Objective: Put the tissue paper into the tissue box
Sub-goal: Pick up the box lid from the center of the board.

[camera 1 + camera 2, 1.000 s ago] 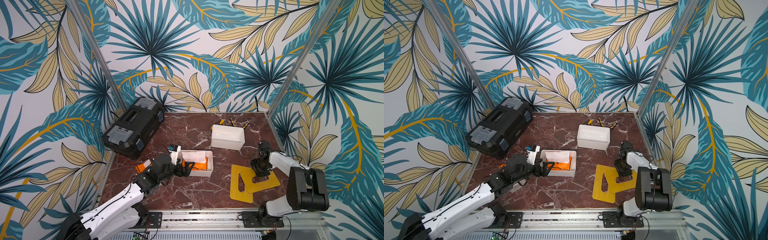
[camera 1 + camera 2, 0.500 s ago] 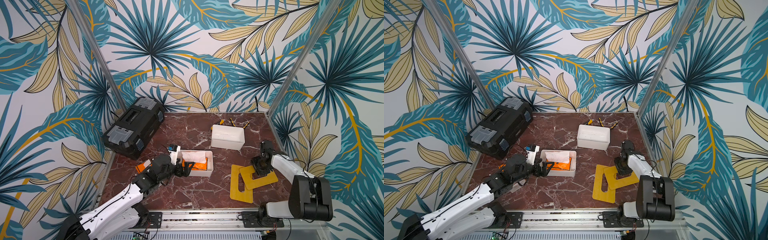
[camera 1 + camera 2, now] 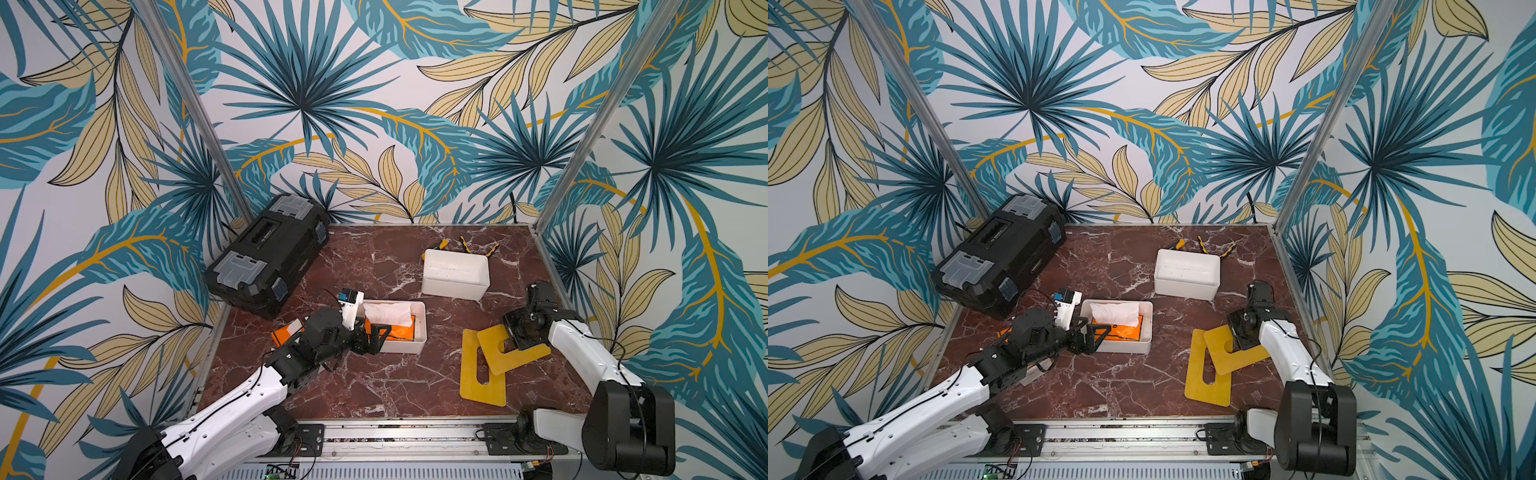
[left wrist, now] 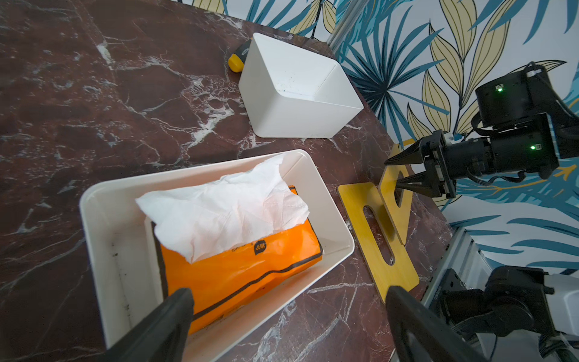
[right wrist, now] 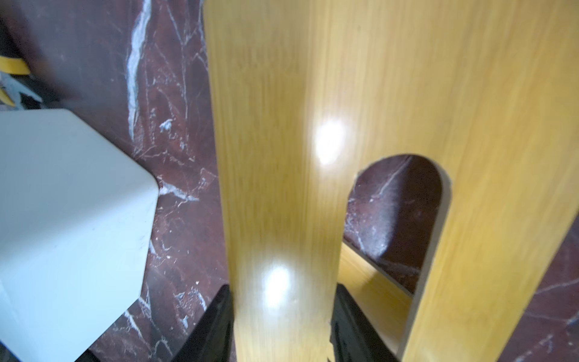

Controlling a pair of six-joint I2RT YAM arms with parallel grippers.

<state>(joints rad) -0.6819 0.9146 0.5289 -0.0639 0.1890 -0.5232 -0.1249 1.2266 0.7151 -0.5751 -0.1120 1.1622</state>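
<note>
One edge of the lid is free as my right gripper holds the yellow lid tilted up, so my left gripper should continue toward that edge until its fingers close.
The tissue paper is an orange pack with white tissue spilling from its top. It lies inside the white tissue box at the table's middle. My left gripper stands open at the box's left end and holds nothing. My right gripper is shut on a yellow slotted wooden lid, which is tilted up off the table at the right.
A second yellow lid lies flat, partly under the held one. An empty white box stands at the back, with yellow-handled pliers behind it. A black toolbox fills the back left corner.
My right gripper has tilted the yellow lid up and carried it slightly toward the back. The left arm, tissue pack and box have not moved.
</note>
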